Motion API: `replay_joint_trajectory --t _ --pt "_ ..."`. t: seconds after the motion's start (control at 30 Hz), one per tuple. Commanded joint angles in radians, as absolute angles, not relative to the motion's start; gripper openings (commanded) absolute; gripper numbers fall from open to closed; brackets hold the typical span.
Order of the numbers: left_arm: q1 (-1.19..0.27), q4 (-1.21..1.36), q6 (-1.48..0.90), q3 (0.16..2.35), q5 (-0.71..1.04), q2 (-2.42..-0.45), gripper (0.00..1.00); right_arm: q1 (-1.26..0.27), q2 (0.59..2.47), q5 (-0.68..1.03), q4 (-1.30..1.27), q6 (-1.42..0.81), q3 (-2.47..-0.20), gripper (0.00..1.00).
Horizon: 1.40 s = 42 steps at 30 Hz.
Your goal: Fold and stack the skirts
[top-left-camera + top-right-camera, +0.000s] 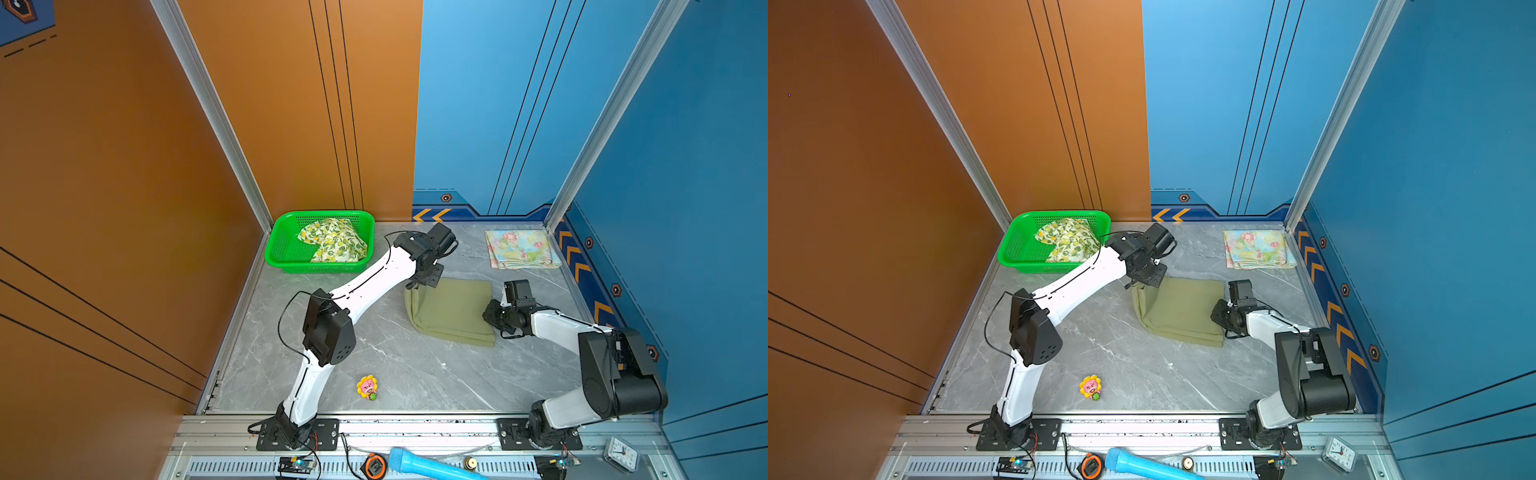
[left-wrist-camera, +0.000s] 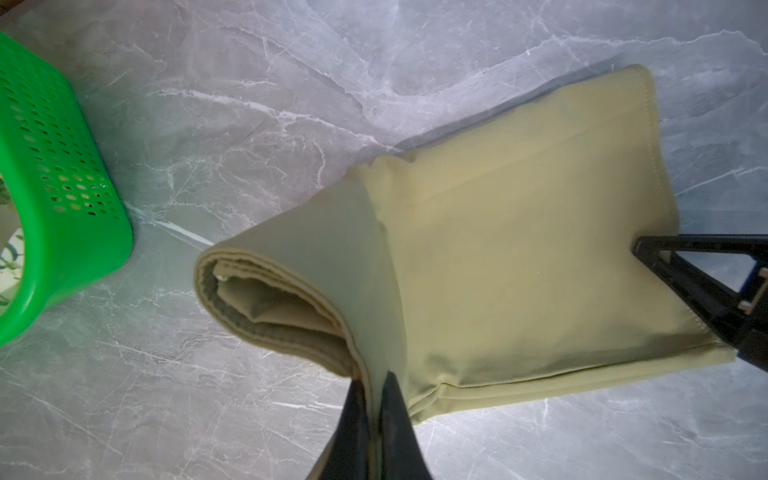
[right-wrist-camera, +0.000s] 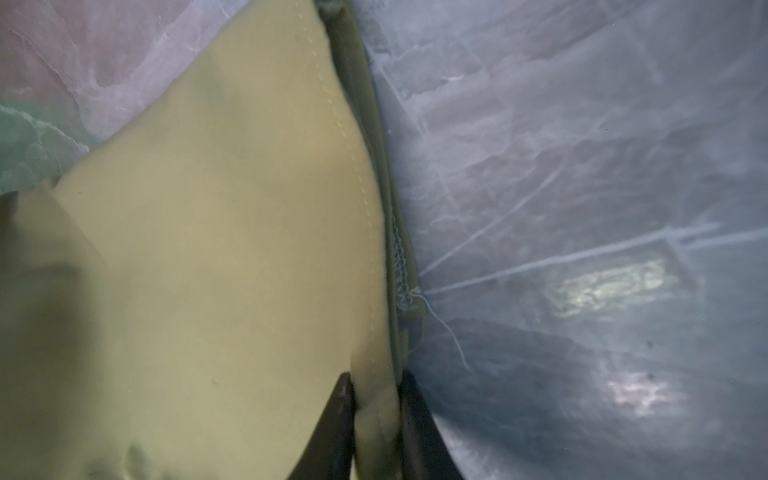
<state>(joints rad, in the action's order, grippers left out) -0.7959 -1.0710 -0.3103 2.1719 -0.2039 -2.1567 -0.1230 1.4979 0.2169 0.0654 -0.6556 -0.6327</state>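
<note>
My left gripper should keep folding the lifted left edge over while my right gripper holds the olive green skirt's stitched hem [image 1: 490, 291], and then release the left edge beside that hem [image 1: 477, 307].
The olive green skirt [image 1: 451, 311] [image 1: 1183, 309] lies folded mid-table. My left gripper [image 1: 415, 286] [image 1: 1138, 284] [image 2: 374, 382] is shut on the middle of its left edge, which is lifted, so the layers curl open there. My right gripper [image 1: 494, 322] [image 1: 1221, 318] [image 3: 376, 386] is shut on the stitched hem at the skirt's right edge; one of its fingers [image 2: 681, 280] shows in the left wrist view. The blue-yellow flowered skirt [image 1: 521, 249] [image 1: 1258, 249] lies folded in the far right corner. The lemon-print skirt [image 1: 332, 241] [image 1: 1067, 241] is crumpled in the basket.
The green mesh basket [image 1: 324, 213] [image 1: 1059, 212] [image 2: 62, 187] stands at the far left by the orange wall. A small flower toy [image 1: 367, 387] [image 1: 1091, 387] lies near the front. A blue tube [image 1: 428, 465] and a clock [image 1: 621, 455] sit past the front rail.
</note>
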Motion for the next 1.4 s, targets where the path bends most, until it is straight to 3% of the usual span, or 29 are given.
replay_joint_trajectory --t 0.0,0.83,1.17,1.23,1.37 --pt "-0.834 -1.098 -0.309 2.241 -0.215 -2.201 0.00 -0.146 1.486 0.232 0.017 -0.723 -0.589 0.21" --pt "-0.968 -1.115 -0.507 2.633 0.024 -2.557 0.00 -0.223 1.484 0.234 -0.276 -0.964 -0.431 0.19" --pt "-0.973 -1.064 -0.575 2.637 0.117 -2.569 0.00 -0.204 1.494 0.253 -0.303 -0.974 -0.410 0.23" --pt "-0.969 -1.052 -0.587 2.623 0.139 -2.569 0.05 -0.201 1.491 0.259 -0.307 -0.977 -0.406 0.25" --pt "-0.961 -1.020 -0.594 2.628 0.176 -2.568 0.27 -0.184 1.449 0.258 -0.278 -0.973 -0.395 0.33"
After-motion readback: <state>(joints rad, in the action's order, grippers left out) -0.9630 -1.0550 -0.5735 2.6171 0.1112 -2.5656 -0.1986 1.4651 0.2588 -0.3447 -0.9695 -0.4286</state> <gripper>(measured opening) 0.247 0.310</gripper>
